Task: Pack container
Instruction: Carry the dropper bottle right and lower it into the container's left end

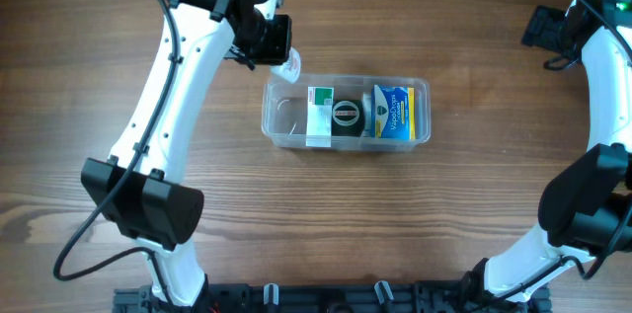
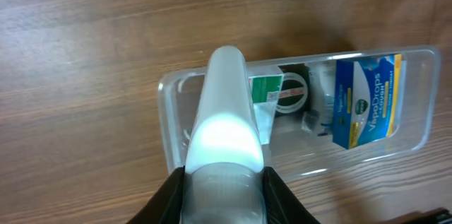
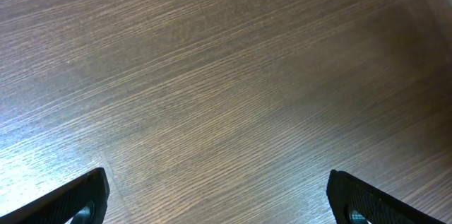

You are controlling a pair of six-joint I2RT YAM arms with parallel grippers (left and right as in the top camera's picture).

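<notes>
The white bottle point(image 1: 287, 66) is hanging with its base down toward the container's empty end point(image 1: 286, 116), so my left gripper should go on lowering it there until it stands next to the green-and-white box.
The clear plastic container point(image 1: 281, 120) lies mid-table; it also shows in the left wrist view point(image 2: 173, 111). Inside are a green-and-white box point(image 1: 319, 114), a dark round item point(image 1: 347, 116) and a blue box point(image 1: 393, 114). My left gripper point(image 1: 279, 59) is shut on a white bottle point(image 2: 222, 128) and holds it above the container's left, unfilled end. My right gripper point(image 3: 219, 196) is open and empty over bare wood at the far right point(image 1: 553, 29).
The wooden table point(image 1: 444, 214) surrounds the container. The arm bases stand along the front edge.
</notes>
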